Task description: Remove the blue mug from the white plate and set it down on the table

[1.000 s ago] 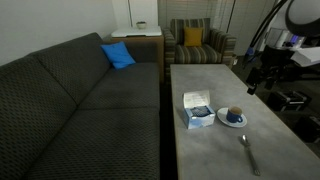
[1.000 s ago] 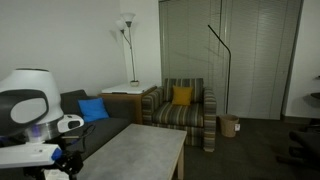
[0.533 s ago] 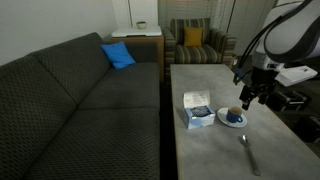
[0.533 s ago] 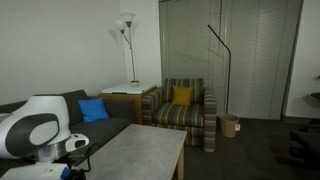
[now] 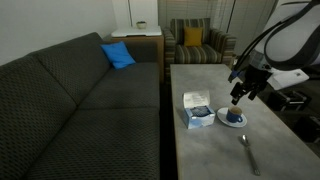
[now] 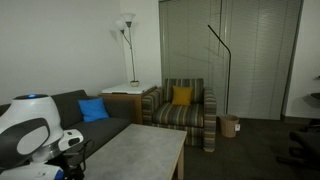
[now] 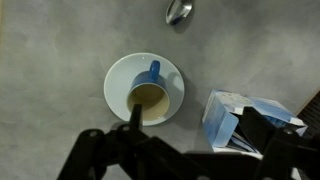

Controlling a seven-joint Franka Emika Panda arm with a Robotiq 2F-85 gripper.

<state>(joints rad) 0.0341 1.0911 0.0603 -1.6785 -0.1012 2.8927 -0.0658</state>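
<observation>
A finger of my open gripper is above the blue mug's rim [image 7: 135,104], so next I move my gripper over to the mug's handle [image 7: 154,70] and grip it there before lifting.
The blue mug [image 7: 151,92] stands on the white plate [image 7: 117,82], handle pointing away from my gripper; its inside looks pale tan in the wrist view. In an exterior view the mug [image 5: 233,114] and plate [image 5: 240,121] sit on the grey table [image 5: 205,145], right of a box. My gripper [image 5: 238,96] hovers just above the mug. In the wrist view the gripper [image 7: 192,112] is open and empty, one finger over the mug's rim, the other over the box.
A white-and-blue box [image 5: 197,108] stands close beside the plate and shows in the wrist view [image 7: 232,112]. A metal spoon [image 5: 248,151] lies on the table nearer the front. A dark sofa [image 5: 80,110] runs along the table. The table top [image 6: 140,150] also shows from the robot's side, looking toward the far end.
My arm has moved a little sideways and come down toward the mug. The mug, plate, box and spoon have not moved.
</observation>
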